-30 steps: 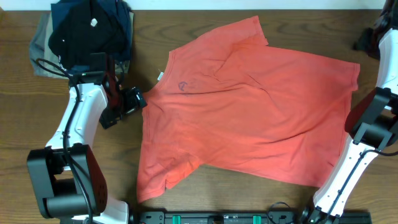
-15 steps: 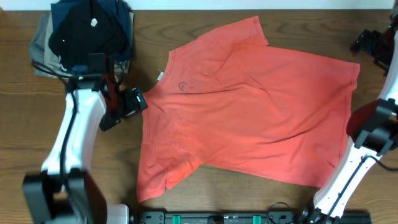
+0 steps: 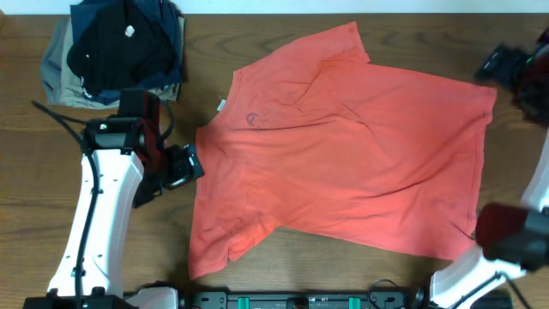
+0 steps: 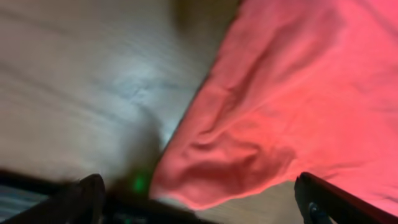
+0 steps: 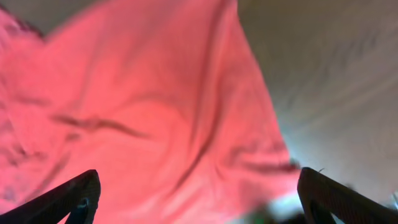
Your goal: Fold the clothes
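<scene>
The T-shirt's near sleeve end point(image 3: 208, 258) is free between my left gripper's open fingers, so I should keep moving them down toward its edge point(image 3: 192, 250) until they pinch cloth.
The clothes, a coral-red T-shirt point(image 3: 343, 154), lie spread and wrinkled across the table's middle, a small dark logo near the left side. My left gripper point(image 3: 184, 165) hovers open just off the shirt's left edge. In the left wrist view a rumpled edge of the shirt point(image 4: 298, 93) lies between and ahead of the wide-apart fingers point(image 4: 87, 196), nothing held by my left gripper point(image 4: 199, 208). My right gripper point(image 3: 499, 64) is open by the shirt's far right corner. The right wrist view, blurred, shows the shirt point(image 5: 143, 112) beyond my right gripper point(image 5: 199, 208), which holds nothing.
A pile of folded black, navy and khaki garments point(image 3: 120, 47) sits at the back left corner. Bare wooden table point(image 3: 51, 172) lies left of the shirt. The right arm's dark elbow point(image 3: 510, 236) hangs over the front right corner.
My left gripper has slid toward the table's front along the shirt's left edge. The right gripper has risen and moved a good way near the far right corner, and its elbow has dropped toward the front.
</scene>
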Controlling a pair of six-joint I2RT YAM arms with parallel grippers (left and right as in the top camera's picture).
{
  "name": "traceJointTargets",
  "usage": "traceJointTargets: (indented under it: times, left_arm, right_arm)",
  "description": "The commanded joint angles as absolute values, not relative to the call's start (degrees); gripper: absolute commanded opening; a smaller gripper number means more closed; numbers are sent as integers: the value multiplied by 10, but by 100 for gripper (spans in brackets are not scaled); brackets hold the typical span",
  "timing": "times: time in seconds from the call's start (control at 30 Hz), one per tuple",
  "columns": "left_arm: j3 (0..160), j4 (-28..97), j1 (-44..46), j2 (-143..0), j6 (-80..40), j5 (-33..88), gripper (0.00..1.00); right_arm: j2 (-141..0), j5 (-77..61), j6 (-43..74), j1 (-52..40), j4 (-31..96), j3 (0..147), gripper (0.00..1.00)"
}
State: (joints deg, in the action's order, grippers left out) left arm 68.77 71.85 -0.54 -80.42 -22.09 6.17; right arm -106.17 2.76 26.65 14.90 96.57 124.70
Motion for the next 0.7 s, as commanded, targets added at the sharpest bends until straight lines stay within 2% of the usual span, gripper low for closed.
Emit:
traceJointTargets:
  times: [0.0,0.23,0.4,0.67]
  left_arm:
    - [696,732,-9,-792,-263,4,98]
    - [675,802,-9,-771,-284,8,98]
    - [595,782,-9,-762,-279,51,98]
    - [464,686,5,-754,-258,117,96]
  right_arm:
    - [-969,66,301,138,959,1133,99]
    - [-782,45,300,133,859,853,99]
    - [-702,17,300,133,796,698,99]
    - [-682,14,296,133,757,606,99]
